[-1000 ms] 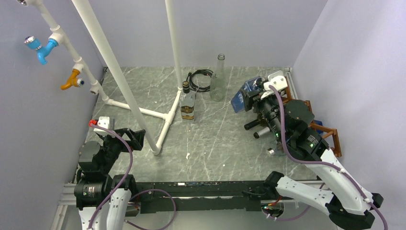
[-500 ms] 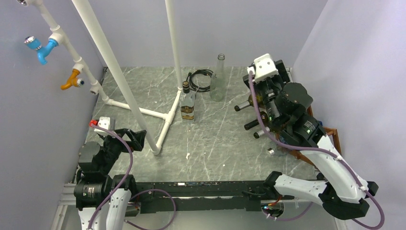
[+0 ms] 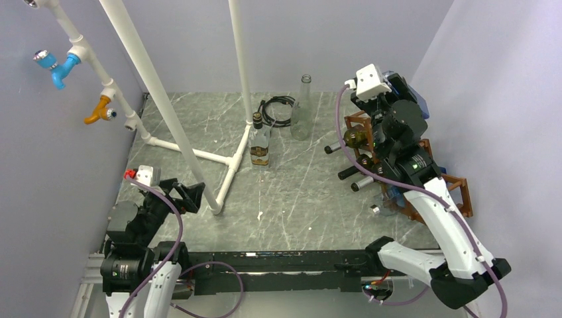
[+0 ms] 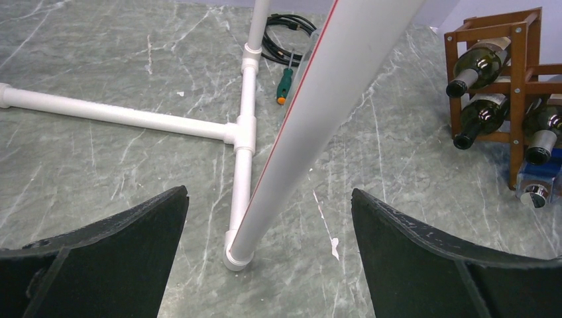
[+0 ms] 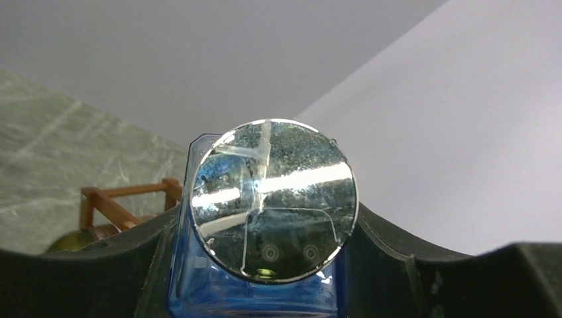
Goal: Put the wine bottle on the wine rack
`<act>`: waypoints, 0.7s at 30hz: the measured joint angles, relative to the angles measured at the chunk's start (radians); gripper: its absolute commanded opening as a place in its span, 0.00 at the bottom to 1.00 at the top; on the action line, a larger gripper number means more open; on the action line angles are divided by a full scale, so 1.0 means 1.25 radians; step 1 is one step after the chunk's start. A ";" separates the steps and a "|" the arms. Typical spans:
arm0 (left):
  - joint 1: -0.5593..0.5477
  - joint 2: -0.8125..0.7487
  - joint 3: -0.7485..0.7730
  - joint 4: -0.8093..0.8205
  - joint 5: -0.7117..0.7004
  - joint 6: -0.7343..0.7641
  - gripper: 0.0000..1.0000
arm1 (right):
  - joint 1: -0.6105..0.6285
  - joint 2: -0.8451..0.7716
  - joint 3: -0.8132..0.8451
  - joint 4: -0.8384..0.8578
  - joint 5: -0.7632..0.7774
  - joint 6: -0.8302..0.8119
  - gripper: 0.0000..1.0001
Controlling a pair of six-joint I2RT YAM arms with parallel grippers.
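My right gripper is holding the blue square bottle [image 3: 420,105] above the wine rack [image 3: 425,144], with the bottle's body pointing to the wall. It should keep lowering the bottle until the wine rack carries it.
My right gripper [image 3: 399,87] is raised above the back end of the wine rack [image 3: 458,187], shut on a blue square bottle [image 3: 407,86]. In the right wrist view the bottle [image 5: 199,291] fills the space between both fingers [image 5: 391,245], its round mirror-like end [image 5: 274,209] facing the camera, with a bit of the rack [image 5: 126,199] below left. The rack holds several dark bottles [image 3: 356,138] with necks pointing left, and another blue bottle [image 4: 533,189] low down. My left gripper [image 3: 187,194] is open and empty near the front left, far from the rack [image 4: 518,40].
A white pipe frame [image 3: 199,154] stands across the left and middle, one slanted pipe [image 4: 311,112] just ahead of my left gripper [image 4: 270,192]. A small clear bottle with a brown label [image 3: 260,142], a clear glass bottle [image 3: 303,109], a black cable coil [image 3: 275,109] and a green screwdriver [image 4: 285,83] sit at the back.
My right arm has swung to the right with the blue bottle, from beside the rack's left side to above its back end. My left gripper shifted slightly.
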 measured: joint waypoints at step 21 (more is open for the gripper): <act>-0.040 -0.032 -0.005 0.000 0.000 0.000 1.00 | -0.132 0.018 -0.338 0.147 -0.165 -0.202 0.00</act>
